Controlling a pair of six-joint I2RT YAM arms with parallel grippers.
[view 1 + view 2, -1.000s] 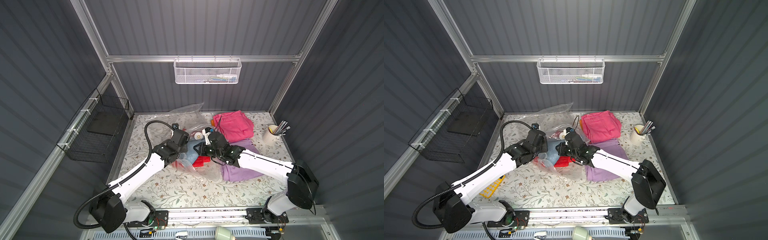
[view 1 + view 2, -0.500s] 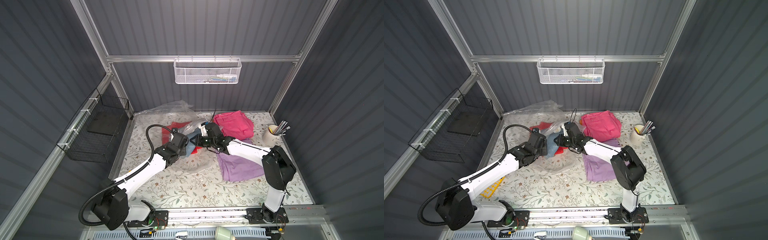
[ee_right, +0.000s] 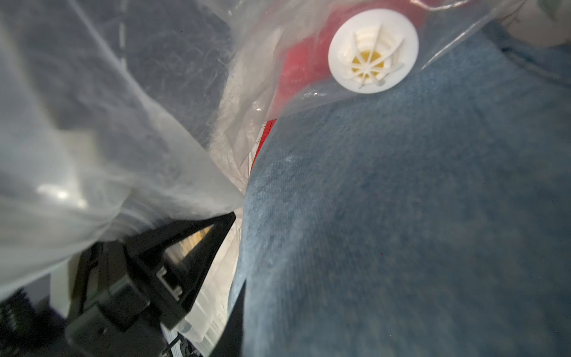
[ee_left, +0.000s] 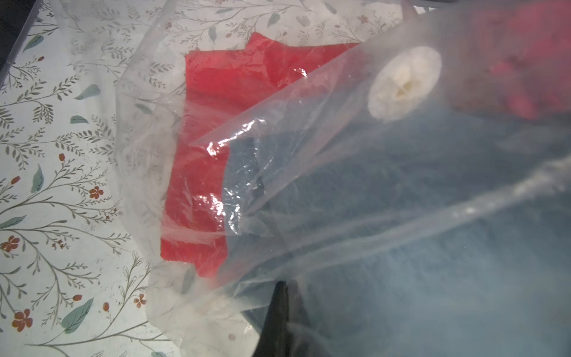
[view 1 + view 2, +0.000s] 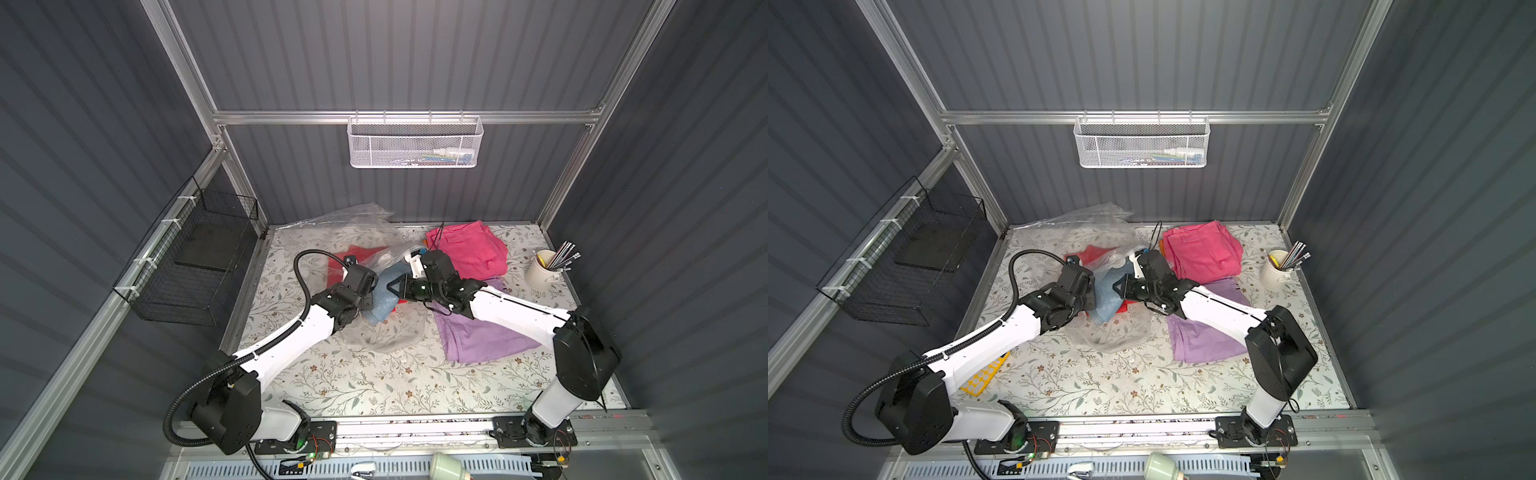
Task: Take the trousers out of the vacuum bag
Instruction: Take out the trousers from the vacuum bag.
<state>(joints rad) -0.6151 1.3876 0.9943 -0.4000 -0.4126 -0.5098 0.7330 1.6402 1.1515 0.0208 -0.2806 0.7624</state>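
The bag's film [image 5: 389, 256] is stretching along the blue trousers, so the robot's right gripper should gently move the trousers back toward the left gripper before it pulls them free of the bag.
The crinkly see-through vacuum bag [image 5: 357, 220] lies at the back left of the table, its white valve [image 3: 373, 51] close to both grippers. Red trousers [image 5: 338, 270] lie inside it under the plastic. Light blue trousers [image 5: 382, 309] hang partly out of the bag between the arms. My right gripper [image 5: 392, 287] is shut on this blue cloth [image 3: 401, 216]. My left gripper [image 4: 282, 284] is shut on the bag's film [image 4: 309, 154], right beside the blue cloth. Hot pink trousers [image 5: 473, 249] and lilac trousers [image 5: 482, 340] lie outside the bag on the right. An orange edge [image 5: 1161, 248] peeks from under the pink.
A cream cup of pens [image 5: 544, 272] stands at the right edge. A black wire basket [image 5: 199, 257] hangs on the left wall and a white mesh basket [image 5: 415, 143] on the back wall. A yellow grid-like piece [image 5: 980, 376] lies under my left arm.
My left gripper has moved down a little and my right one a little toward the back with the bag and the blue cloth. The red trousers now lie farther back in the bag, and more blue cloth shows.
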